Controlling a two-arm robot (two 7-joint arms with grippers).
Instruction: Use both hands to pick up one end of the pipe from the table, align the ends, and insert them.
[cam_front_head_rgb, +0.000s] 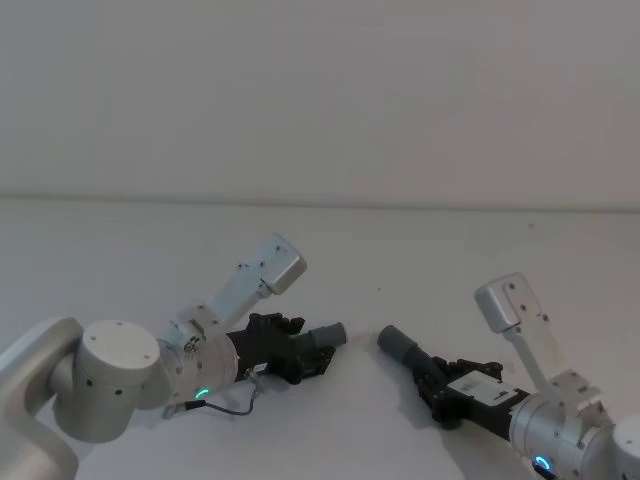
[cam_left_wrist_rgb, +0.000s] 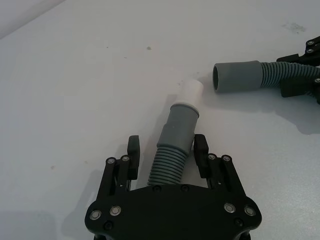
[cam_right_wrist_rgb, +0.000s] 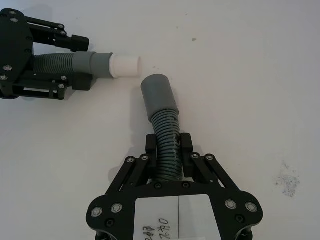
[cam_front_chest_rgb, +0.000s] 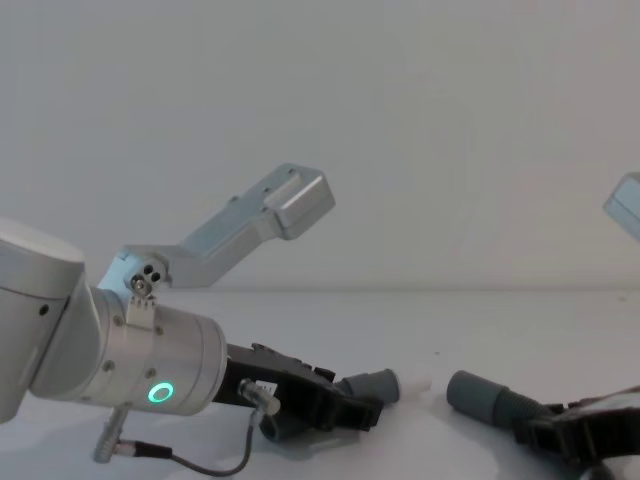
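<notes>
My gripper will keep the shorter pipe piece's tip pointing straight ahead instead of sagging when it lifts the piece, because my fingers sit on both sides of the cuff's ribbed base (cam_left_wrist_rgb: 171, 151).
The shorter pipe piece (cam_left_wrist_rgb: 176, 131) lies on the white table (cam_front_head_rgb: 420, 260), its cuff ending in a whitish tip (cam_left_wrist_rgb: 191, 95). My left gripper (cam_left_wrist_rgb: 166, 150) straddles its ribbed part, open, with a gap showing on one side. The longer pipe piece (cam_right_wrist_rgb: 165, 135) is clamped at its ribs by my right gripper (cam_right_wrist_rgb: 168, 145), and its wider grey cuff (cam_right_wrist_rgb: 159, 95) sticks out ahead. In the head view the left gripper (cam_front_head_rgb: 310, 355) and right gripper (cam_front_head_rgb: 432, 385) face each other low over the table. The two ends lie a short way apart and point at an angle to each other, not in line.
Bare white tabletop surrounds both arms, with a few small dark specks (cam_right_wrist_rgb: 193, 39) and a grey smudge (cam_right_wrist_rgb: 286, 178). A plain wall rises behind the table's far edge (cam_front_head_rgb: 320, 203). A thin black cable (cam_front_chest_rgb: 200, 465) loops under the left wrist.
</notes>
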